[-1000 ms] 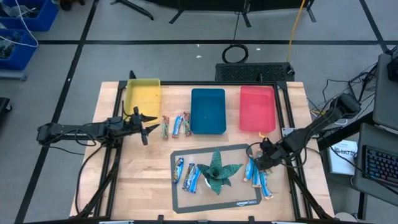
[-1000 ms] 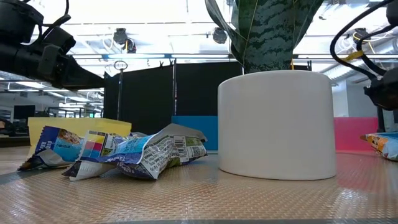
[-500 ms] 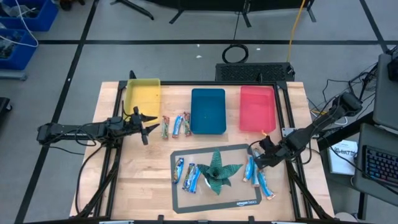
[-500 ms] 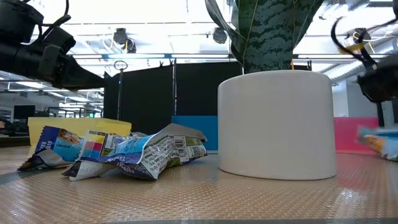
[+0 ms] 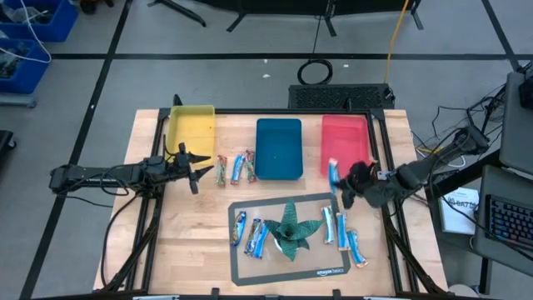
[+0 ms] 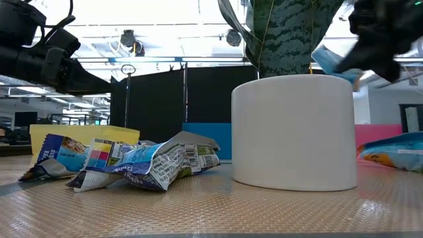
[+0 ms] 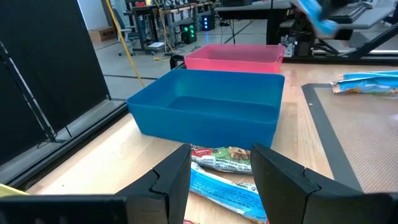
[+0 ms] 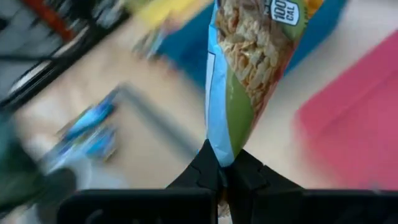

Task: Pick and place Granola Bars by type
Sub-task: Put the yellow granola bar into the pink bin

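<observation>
The granola bar [image 5: 334, 173] is high and clear beside the empty pink tray, so my right gripper should continue to go over the tray's bottom [image 5: 346, 143] and let go of the bar there.
My right gripper [image 5: 341, 183] hangs just short of the pink tray's [image 5: 344, 143] near left corner, shut on a blue-and-green granola bar [image 5: 333, 172], which also shows in the low view [image 6: 330, 63]. More blue bars lie on the mat to the right [image 5: 343, 233] and left [image 5: 252, 235] of the plant [image 5: 289, 227]. My left gripper [image 5: 196, 169] stands open at the yellow tray [image 5: 191, 125]'s near edge. Its fingers point at several bars [image 7: 224, 163] lying on the wood to the left of the blue tray. My right gripper pinches one end of the bar's wrapper [image 8: 221, 149] between its two fingers. The rest of the bar [image 8: 249, 68] sticks out straight ahead of the fingertips, lengthwise with them. The bar is lifted clear of the mat and the table.
The plant stands in a white pot [image 6: 294, 132] in the middle of the mat [image 5: 325, 271]. Bare wood lies near the table's front left. Black frame rails run along both sides of the table.
My right gripper has taken a blue bar from the group on the mat's right side. It has risen and gone toward the far edge, up to the pink tray's near left corner, turning as it went. The bar is lifted clear.
</observation>
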`<action>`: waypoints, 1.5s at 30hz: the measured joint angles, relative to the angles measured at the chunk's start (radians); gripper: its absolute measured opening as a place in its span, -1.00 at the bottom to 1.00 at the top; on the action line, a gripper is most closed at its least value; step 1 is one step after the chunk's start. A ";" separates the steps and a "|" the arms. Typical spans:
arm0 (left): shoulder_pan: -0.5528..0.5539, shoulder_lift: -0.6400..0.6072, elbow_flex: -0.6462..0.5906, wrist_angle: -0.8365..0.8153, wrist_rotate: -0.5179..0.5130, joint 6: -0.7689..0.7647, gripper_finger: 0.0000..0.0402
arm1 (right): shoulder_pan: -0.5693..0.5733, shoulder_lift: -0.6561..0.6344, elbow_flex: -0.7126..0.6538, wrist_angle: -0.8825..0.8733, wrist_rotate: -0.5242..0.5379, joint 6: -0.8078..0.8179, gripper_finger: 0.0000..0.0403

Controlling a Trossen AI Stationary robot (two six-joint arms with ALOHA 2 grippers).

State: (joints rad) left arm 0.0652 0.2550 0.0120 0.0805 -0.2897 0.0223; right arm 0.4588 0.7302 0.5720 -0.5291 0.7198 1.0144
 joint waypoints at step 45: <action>0.000 0.000 0.000 -0.011 0.000 -0.001 -0.14 | -0.893 0.126 0.109 -0.062 -1.058 -0.493 -0.32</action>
State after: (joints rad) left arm 0.0654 0.2550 0.0124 0.0700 -0.2900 0.0216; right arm -0.4344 0.8561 0.6807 -0.5908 -0.3380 0.5217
